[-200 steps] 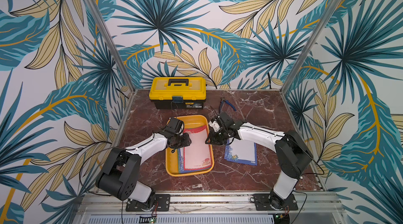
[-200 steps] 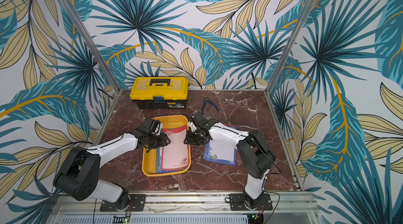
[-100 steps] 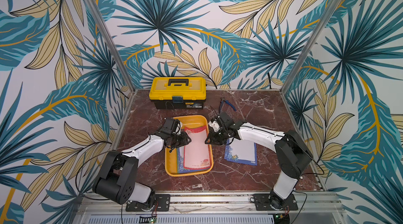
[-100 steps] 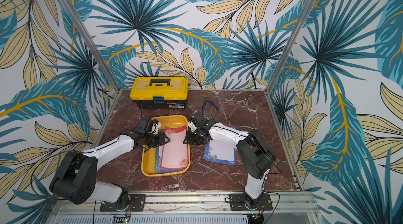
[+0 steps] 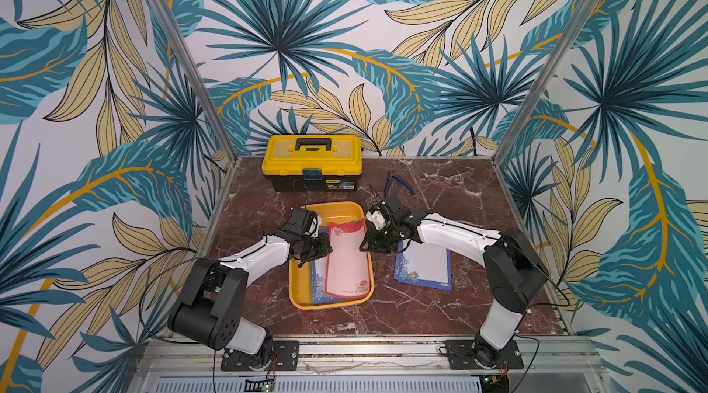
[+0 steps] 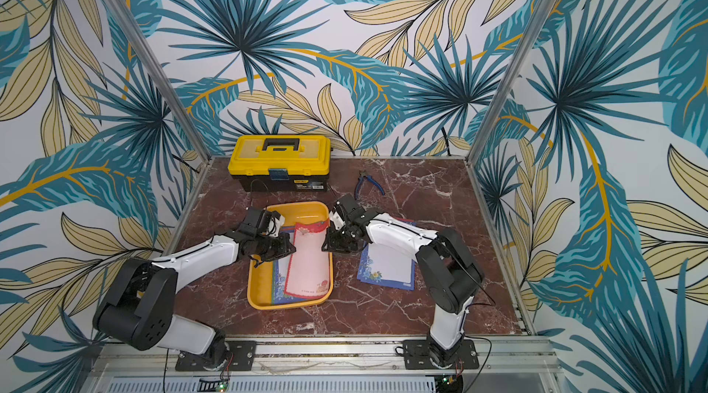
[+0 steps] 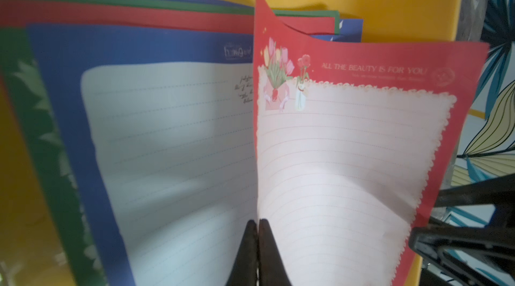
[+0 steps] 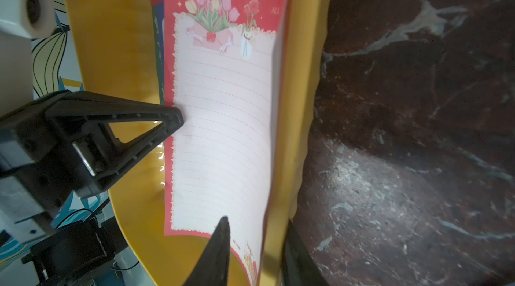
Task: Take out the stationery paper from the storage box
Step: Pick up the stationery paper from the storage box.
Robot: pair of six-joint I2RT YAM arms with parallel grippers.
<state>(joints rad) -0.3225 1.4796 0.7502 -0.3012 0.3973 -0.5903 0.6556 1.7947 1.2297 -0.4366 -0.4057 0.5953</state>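
Note:
The robot's left gripper is holding the red-bordered sheet's edge (image 5: pixel 329 251) that is farther from the blue-bordered sheet outside, so the right gripper should grasp the opposite edge (image 5: pixel 368 264) and bring the red-bordered sheet over there.
The orange-yellow storage box (image 5: pixel 330 305) (image 6: pixel 288 305) sits mid-table holding several sheets of stationery paper. The top red-bordered sheet (image 5: pixel 346 261) (image 7: pixel 348 159) (image 8: pixel 223 117) is bowed, with its left edge lifted. My left gripper (image 5: pixel 325 251) (image 7: pixel 257 222) is shut on that edge. Under it lie a blue-bordered sheet (image 7: pixel 167 145) and a green one (image 7: pixel 41 131). My right gripper (image 5: pixel 366 247) (image 8: pixel 256 220) straddles the box's right wall (image 8: pixel 301 103). One finger is inside over the red sheet, the other outside against the wall.
Another blue-bordered sheet (image 5: pixel 425 266) (image 6: pixel 389 266) lies on the marble table right of the box, partly under my right arm. A yellow-lidded toolbox (image 5: pixel 312 161) stands at the back. Blue-handled pliers (image 5: pixel 398 182) lie beside it. Patterned walls enclose three sides.
My left gripper has closed on the red sheet's left edge, and the sheet has bowed upward. The right arm has stayed at the box's right wall.

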